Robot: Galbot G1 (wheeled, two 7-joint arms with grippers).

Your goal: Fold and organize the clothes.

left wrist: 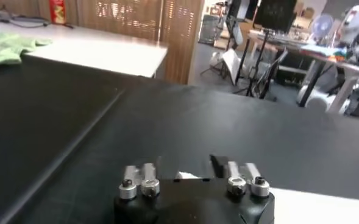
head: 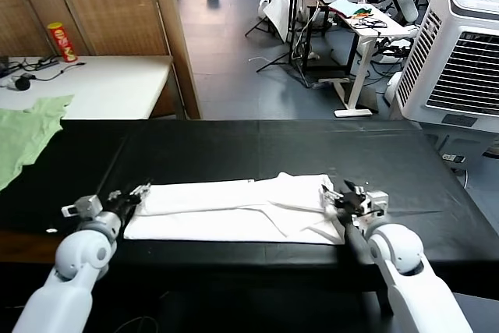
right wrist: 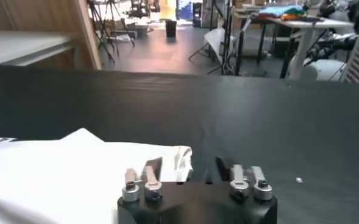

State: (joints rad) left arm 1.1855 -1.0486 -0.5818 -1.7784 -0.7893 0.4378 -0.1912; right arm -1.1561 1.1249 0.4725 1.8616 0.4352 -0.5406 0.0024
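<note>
My gripper will make the white T-shirt slide along as a flat piece of cloth when I pull it, because the white T-shirt's bunched end (head: 323,227) lies loose at my open right gripper.
The white T-shirt (head: 234,208) lies folded into a long flat band across the front of the black table (head: 257,142). Its logo print does not show. My left gripper (head: 134,193) is low at the band's left end, open, with a scrap of white cloth showing between its fingers in the left wrist view (left wrist: 188,163). My right gripper (head: 341,196) is low at the band's bunched right end, open. In the right wrist view (right wrist: 188,165) the shirt's crumpled edge (right wrist: 180,159) sits between its spread fingers. Neither gripper holds anything.
A pale green garment (head: 27,134) hangs over the table's far left corner. Behind it stands a white table (head: 109,83) with a red can (head: 62,42). A white air cooler (head: 460,60) stands at the far right, with desks and stands beyond.
</note>
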